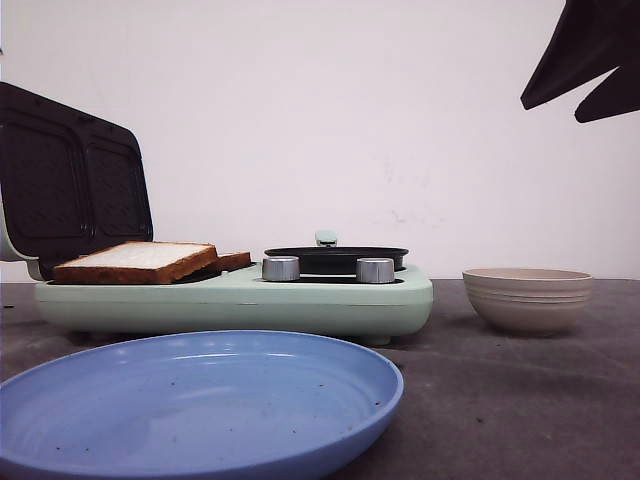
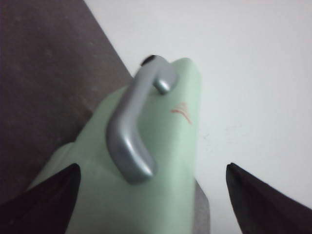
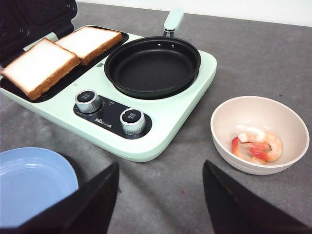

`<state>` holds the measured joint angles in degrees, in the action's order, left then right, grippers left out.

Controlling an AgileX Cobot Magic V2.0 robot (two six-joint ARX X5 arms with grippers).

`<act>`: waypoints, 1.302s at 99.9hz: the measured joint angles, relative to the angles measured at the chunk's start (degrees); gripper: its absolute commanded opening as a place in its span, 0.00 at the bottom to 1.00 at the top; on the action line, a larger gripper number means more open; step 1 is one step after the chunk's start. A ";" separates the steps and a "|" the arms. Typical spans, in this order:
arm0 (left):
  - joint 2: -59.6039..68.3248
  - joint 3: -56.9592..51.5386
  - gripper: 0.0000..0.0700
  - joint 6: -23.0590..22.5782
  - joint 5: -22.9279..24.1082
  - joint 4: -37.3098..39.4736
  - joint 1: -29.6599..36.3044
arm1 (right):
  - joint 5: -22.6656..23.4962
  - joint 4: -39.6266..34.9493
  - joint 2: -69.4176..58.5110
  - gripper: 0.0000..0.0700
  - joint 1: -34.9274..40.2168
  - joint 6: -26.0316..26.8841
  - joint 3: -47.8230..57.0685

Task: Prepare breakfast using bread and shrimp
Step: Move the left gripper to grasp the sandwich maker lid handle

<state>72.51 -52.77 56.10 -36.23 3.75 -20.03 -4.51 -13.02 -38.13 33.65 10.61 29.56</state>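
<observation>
The lid's grey handle (image 2: 120,130) is between the open fingers of the robot's left gripper, so the gripper should keep moving in until its fingers reach around the bar (image 2: 134,98) and close.
Two slices of bread (image 3: 41,66) (image 3: 90,41) lie side by side on the dark sandwich plate of a mint-green breakfast maker (image 3: 165,129); the front view shows them as well (image 1: 135,260). Pink-white shrimp (image 3: 257,146) lie in a beige bowl (image 3: 234,114) to the maker's right. My right gripper (image 3: 160,163) hangs open and empty high above the table in front of the maker; the front view has it at the top right (image 1: 590,60). My left gripper (image 2: 152,165) is open behind the raised lid (image 2: 161,195). The lid's grey handle (image 2: 129,141) lies just beyond its fingertips.
An empty black frying pan (image 3: 152,66) sits on the maker's right half, with two silver knobs (image 3: 87,100) in front. A blue plate (image 1: 200,400) lies nearest the camera. The raised lid (image 1: 70,185) stands at the far left, and a white wall is behind.
</observation>
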 measured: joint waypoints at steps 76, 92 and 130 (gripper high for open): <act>13.44 -7.87 0.63 -0.66 -4.42 6.08 0.11 | -0.02 -0.28 0.00 0.47 0.00 0.11 0.00; 14.97 -7.87 0.62 -0.66 -5.95 5.90 1.11 | -0.02 -0.28 0.00 0.47 0.00 0.13 0.00; 15.82 -8.20 0.37 -0.55 -5.64 7.85 3.04 | -0.02 -0.28 0.00 0.47 0.00 0.15 0.00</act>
<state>88.33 -60.97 55.55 -41.87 11.60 -16.99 -4.54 -13.30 -38.13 33.65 10.76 29.56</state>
